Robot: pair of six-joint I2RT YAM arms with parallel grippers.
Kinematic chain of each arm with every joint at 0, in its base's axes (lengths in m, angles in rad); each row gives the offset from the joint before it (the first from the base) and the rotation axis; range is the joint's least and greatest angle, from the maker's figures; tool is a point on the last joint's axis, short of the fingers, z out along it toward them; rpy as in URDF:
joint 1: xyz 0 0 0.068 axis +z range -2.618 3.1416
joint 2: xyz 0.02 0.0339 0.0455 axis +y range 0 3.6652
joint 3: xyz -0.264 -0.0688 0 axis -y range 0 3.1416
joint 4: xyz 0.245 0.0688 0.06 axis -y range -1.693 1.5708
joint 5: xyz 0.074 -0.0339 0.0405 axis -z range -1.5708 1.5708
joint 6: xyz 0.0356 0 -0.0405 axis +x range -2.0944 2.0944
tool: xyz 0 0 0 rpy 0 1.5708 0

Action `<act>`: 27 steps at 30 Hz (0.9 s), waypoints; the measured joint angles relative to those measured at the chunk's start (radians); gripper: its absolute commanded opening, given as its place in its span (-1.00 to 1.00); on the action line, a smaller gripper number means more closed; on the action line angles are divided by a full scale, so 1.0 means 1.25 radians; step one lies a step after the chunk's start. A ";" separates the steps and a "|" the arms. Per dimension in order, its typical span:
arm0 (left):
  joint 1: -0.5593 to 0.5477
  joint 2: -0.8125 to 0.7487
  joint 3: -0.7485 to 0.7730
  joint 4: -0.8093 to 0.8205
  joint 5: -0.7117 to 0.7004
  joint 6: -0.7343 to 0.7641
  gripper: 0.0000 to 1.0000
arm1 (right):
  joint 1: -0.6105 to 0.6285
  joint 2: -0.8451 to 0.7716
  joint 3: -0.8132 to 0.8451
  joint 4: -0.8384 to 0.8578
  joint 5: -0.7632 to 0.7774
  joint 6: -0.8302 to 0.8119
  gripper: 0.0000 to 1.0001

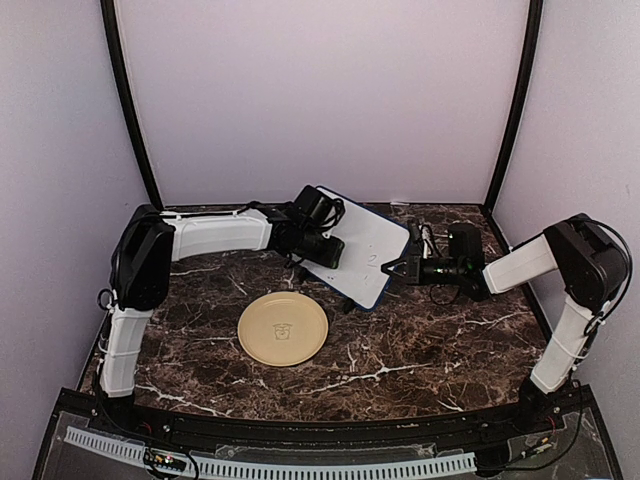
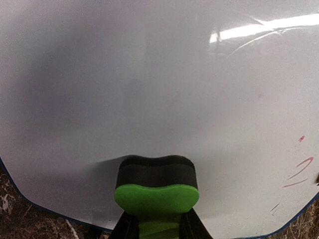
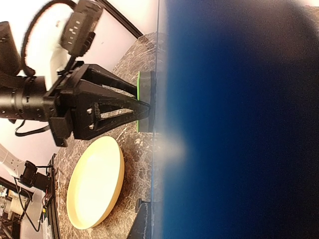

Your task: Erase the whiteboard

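The eraser is on a clean part while red marks (image 1: pixel 372 259) are still left near the robot's right gripper, so the left gripper should slide the eraser over to those marks.
The whiteboard (image 1: pixel 368 240), white with a dark-blue frame, stands tilted at the back middle of the table. My left gripper (image 1: pixel 322 247) is shut on the green eraser (image 2: pixel 156 197), whose black felt presses on the board's lower part (image 2: pixel 149 89). A few thin red marks (image 2: pixel 300 167) sit near the board's right edge. My right gripper (image 1: pixel 394 267) grips the board's right edge. In the right wrist view the blurred blue frame (image 3: pixel 229 119) fills the right side, hiding one of my own fingers. The left gripper (image 3: pixel 142 107) and eraser (image 3: pixel 145 102) show against the board.
A round tan plate (image 1: pixel 283 328) lies on the dark marble table (image 1: pixel 420 350) in front of the board; it also shows in the right wrist view (image 3: pixel 94 181). A black easel foot (image 3: pixel 143 219) rests on the table. Grey walls enclose the back and sides.
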 measured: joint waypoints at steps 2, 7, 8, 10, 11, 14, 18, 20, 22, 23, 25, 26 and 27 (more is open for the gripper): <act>-0.019 0.014 0.041 -0.018 -0.009 0.014 -1.00 | 0.000 0.000 0.000 0.000 0.000 0.000 -1.00; -0.091 0.055 0.142 -0.035 -0.016 0.038 -1.00 | 0.000 0.000 0.000 0.000 0.000 0.000 -1.00; -0.104 0.062 0.156 -0.036 -0.016 0.040 -1.00 | 0.000 0.000 0.000 0.000 0.000 0.000 -1.00; -0.123 0.075 0.179 -0.042 -0.015 0.041 -1.00 | 0.000 0.000 0.000 -0.001 0.000 0.000 -1.00; -0.132 0.082 0.191 -0.048 -0.015 0.042 -1.00 | 0.000 0.000 0.000 -0.002 0.001 0.000 -1.00; -0.146 0.093 0.213 -0.067 -0.034 0.044 -1.00 | -0.002 0.001 0.000 -0.005 -0.001 0.001 -1.00; -0.146 0.098 0.227 -0.082 -0.042 0.043 -1.00 | -0.002 0.001 0.000 -0.005 -0.001 0.001 -1.00; -0.141 0.101 0.237 -0.094 -0.051 0.037 -1.00 | -0.002 0.001 0.000 -0.004 -0.001 0.000 -1.00; -0.137 0.104 0.248 -0.107 -0.061 0.026 -1.00 | -0.002 0.001 0.001 -0.004 -0.002 -0.002 -1.00; -0.135 0.104 0.251 -0.113 -0.062 0.020 -1.00 | -0.002 0.001 0.002 -0.005 -0.002 -0.004 -1.00; -0.126 0.105 0.260 -0.126 -0.066 0.005 -1.00 | -0.001 0.002 0.003 -0.004 -0.003 -0.005 -1.00; -0.119 0.105 0.263 -0.132 -0.071 -0.001 -1.00 | -0.001 0.002 0.003 -0.004 -0.003 -0.005 -1.00; -0.112 0.105 0.265 -0.136 -0.077 -0.004 -1.00 | -0.001 0.002 0.003 -0.004 -0.003 -0.005 -1.00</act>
